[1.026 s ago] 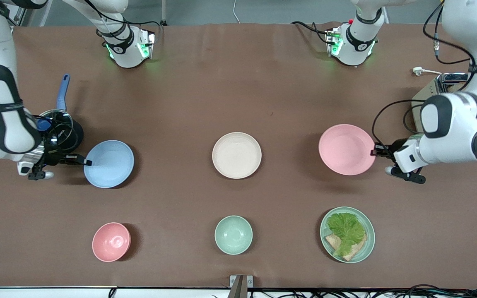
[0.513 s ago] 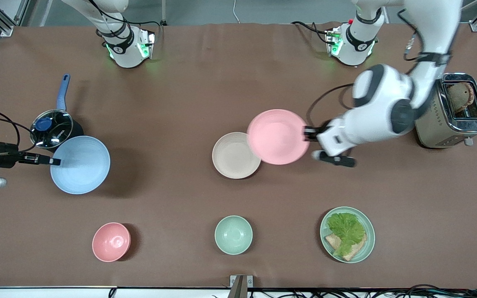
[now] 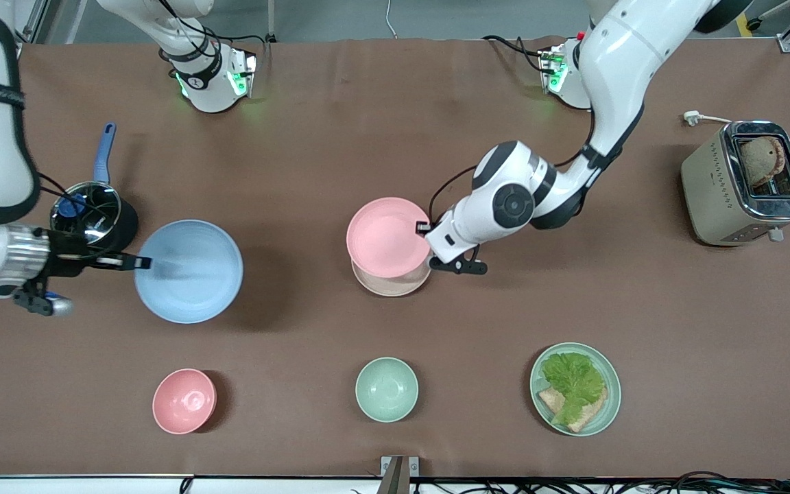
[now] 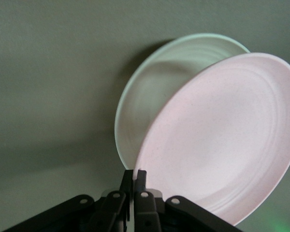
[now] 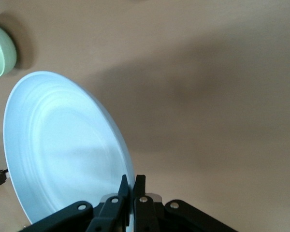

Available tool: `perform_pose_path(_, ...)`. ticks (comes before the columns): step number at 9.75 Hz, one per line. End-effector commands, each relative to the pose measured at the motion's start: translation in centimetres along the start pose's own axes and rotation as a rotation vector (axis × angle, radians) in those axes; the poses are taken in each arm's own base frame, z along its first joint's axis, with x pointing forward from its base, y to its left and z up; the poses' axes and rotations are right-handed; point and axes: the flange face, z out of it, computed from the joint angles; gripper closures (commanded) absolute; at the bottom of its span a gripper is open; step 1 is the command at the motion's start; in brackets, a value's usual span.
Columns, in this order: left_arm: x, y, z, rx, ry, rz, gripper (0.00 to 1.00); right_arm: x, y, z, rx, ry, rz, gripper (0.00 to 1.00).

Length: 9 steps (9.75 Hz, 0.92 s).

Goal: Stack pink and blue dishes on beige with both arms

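My left gripper should lower the pink plate (image 3: 387, 237), which hangs at a tilt over the beige plate (image 3: 390, 287), and move back out of the way before my right gripper brings the blue plate.
The pale pink plate (image 3: 387, 237) hangs tilted just over the beige plate (image 3: 395, 287), covering most of it. My left gripper (image 3: 426, 228) is shut on the pink plate's rim on the side toward the left arm's end. The left wrist view shows the pink plate (image 4: 222, 140) clamped in that gripper (image 4: 134, 176), with the beige plate (image 4: 154, 96) below it. The pale blue plate (image 3: 188, 271) is held up over the table toward the right arm's end. My right gripper (image 3: 145, 262) is shut on its rim. In the right wrist view that gripper (image 5: 133, 181) pinches the blue plate (image 5: 63, 150).
A lidded saucepan (image 3: 86, 213) sits beside the right gripper. Nearer the front camera stand a pink bowl (image 3: 184, 401), a mint-green bowl (image 3: 387, 389) and a green plate with lettuce and bread (image 3: 575, 388). A toaster (image 3: 745, 182) stands at the left arm's end.
The left arm has carried the pink plate from beside the beige plate to over it. The right arm has moved the blue plate toward the table's middle.
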Motion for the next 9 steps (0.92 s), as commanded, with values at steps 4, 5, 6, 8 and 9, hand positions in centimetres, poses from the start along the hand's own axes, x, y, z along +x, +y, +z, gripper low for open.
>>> perform_pose_path(4,1.1,-0.7,2.7,0.033,-0.016,-0.001,0.19,-3.0,-5.3,9.0,-0.024,0.032,-0.028,0.99)
perform_pose_path(5,1.1,-0.7,2.7,0.028,-0.017,-0.01,0.0,-3.5,-6.4,10.4,-0.024,0.036,-0.025,0.99)
perform_pose_path(6,1.5,-1.0,1.2,0.025,-0.002,-0.021,0.0,-4.2,-7.6,11.7,-0.026,0.031,-0.024,0.99)
perform_pose_path(8,0.8,-1.0,-7.5,0.071,0.039,-0.016,0.0,-6.2,-10.6,15.1,-0.017,0.042,-0.044,0.99)
perform_pose_path(9,0.6,-2.6,-12.8,0.097,0.072,-0.048,0.0,-7.9,-13.1,17.1,-0.008,0.055,-0.06,0.99)
